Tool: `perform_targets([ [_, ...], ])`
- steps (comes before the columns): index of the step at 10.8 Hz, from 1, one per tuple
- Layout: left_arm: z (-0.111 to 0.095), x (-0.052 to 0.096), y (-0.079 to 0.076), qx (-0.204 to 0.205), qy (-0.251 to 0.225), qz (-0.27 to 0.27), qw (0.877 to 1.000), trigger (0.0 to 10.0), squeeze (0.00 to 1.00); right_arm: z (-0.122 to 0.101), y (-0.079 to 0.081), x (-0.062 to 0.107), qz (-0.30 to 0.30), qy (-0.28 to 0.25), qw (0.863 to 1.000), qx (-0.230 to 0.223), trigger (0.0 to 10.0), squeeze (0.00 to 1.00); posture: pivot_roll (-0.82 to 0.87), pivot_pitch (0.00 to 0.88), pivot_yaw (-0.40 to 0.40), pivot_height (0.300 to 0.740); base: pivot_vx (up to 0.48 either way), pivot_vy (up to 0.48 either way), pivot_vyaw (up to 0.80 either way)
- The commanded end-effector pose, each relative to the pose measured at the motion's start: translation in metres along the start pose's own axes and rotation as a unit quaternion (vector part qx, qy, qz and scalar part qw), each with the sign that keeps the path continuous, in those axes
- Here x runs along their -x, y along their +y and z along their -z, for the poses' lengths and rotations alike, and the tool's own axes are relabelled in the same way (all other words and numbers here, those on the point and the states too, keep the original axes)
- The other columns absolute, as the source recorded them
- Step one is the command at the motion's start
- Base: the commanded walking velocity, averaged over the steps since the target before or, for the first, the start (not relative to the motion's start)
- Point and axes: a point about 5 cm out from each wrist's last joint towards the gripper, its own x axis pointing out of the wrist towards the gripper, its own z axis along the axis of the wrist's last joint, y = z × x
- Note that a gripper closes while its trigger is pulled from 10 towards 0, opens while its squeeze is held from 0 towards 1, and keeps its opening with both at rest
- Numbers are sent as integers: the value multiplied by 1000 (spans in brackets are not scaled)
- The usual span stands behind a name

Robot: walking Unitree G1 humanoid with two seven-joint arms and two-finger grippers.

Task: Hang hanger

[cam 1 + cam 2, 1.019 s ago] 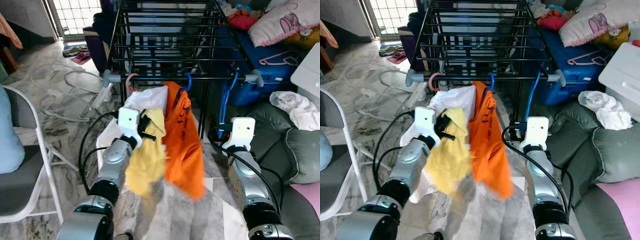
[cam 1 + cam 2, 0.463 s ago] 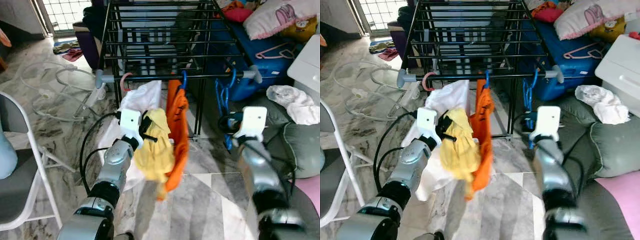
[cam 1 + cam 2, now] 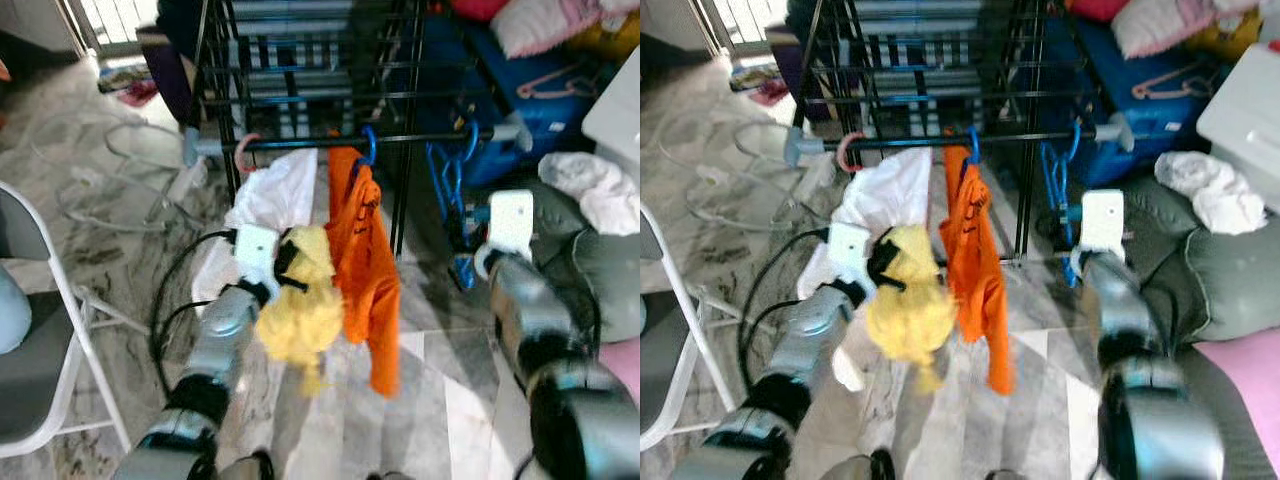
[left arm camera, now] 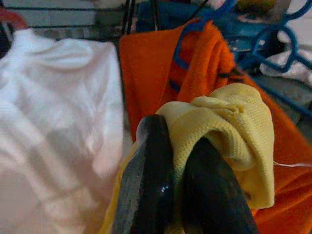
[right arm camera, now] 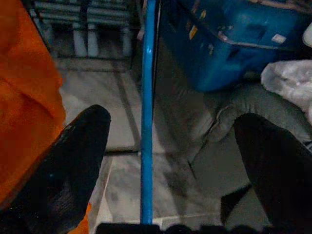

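The hanger (image 3: 446, 189) will come away alone when the robot lifts it, since the empty blue hanger's hook (image 3: 472, 140) rests over the rail apart from the orange shirt.
My left gripper (image 3: 288, 266) is shut on a yellow garment (image 3: 300, 312) that hangs bunched below it; in the left wrist view the black fingers (image 4: 152, 181) pinch the yellow cloth (image 4: 229, 127). Just behind it, on the drying rack's front rail (image 3: 420, 137), hang a white garment (image 3: 272, 197) on a pink hanger (image 3: 244, 150) and an orange shirt (image 3: 367, 262) on a blue hanger (image 3: 371, 143). Empty blue hangers (image 3: 449, 187) hang further right. My right gripper (image 5: 170, 146) is open, with a blue hanger bar (image 5: 147, 97) between its fingers, untouched.
A black drying rack (image 3: 940, 70) stands ahead. There is a white folding chair (image 3: 66, 300) at the left, hoses (image 3: 110, 165) on the marble floor, a blue storage box (image 3: 545, 105), and grey cushions (image 3: 600, 270) with a white cloth (image 3: 598, 190) on the right.
The view has shifted and blurred. My right arm has moved towards the empty blue hangers. The orange shirt has swung on its hanger. My left gripper still holds the yellow garment.
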Motion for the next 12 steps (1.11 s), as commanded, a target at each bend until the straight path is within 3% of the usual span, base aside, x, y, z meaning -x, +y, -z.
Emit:
perform_targets([
  [1,-7,0,1,-12,-10,6,1000,10000,0,0,-3,-1,-2,14,1000,-3,10000,0,-68,179,8,740,0,0,0],
  [2,-7,3,2,-15,-8,5,1000,10000,0,-1,-4,-3,-6,20,1000,-5,10000,0,-55,187,11,740,0,0,0],
  [3,-7,5,4,-17,-5,4,1000,10000,0,-3,-3,-5,-18,27,999,-19,8353,0,-48,190,14,740,0,0,0],
  [4,-8,6,4,-18,-3,4,1000,10000,0,-4,-2,-6,-21,30,999,-18,5176,0,-44,193,16,740,0,0,0],
  [5,-9,7,4,-20,-1,5,1000,10000,0,-5,0,-6,-29,35,999,-18,706,0,-40,197,20,740,0,0,0],
  [6,-9,8,4,-21,1,7,1000,10000,0,-7,3,-8,-36,38,999,-8,0,0,-38,202,23,740,0,0,0],
  [9,-11,9,2,-21,5,9,1000,10000,0,-13,4,-10,-43,34,998,11,275,0,-30,202,16,740,0,0,0],
  [10,-10,10,1,-21,6,7,1000,10000,0,-14,4,-10,-43,34,998,17,1020,0,-24,199,14,740,0,0,0],
  [11,-10,10,2,-21,7,5,1000,10000,0,-14,3,-10,-43,35,998,20,824,0,-19,195,13,740,0,0,0],
  [12,-11,10,3,-22,8,4,1000,10000,0,-15,2,-10,-41,35,998,23,1843,0,-15,190,14,740,0,0,0],
])
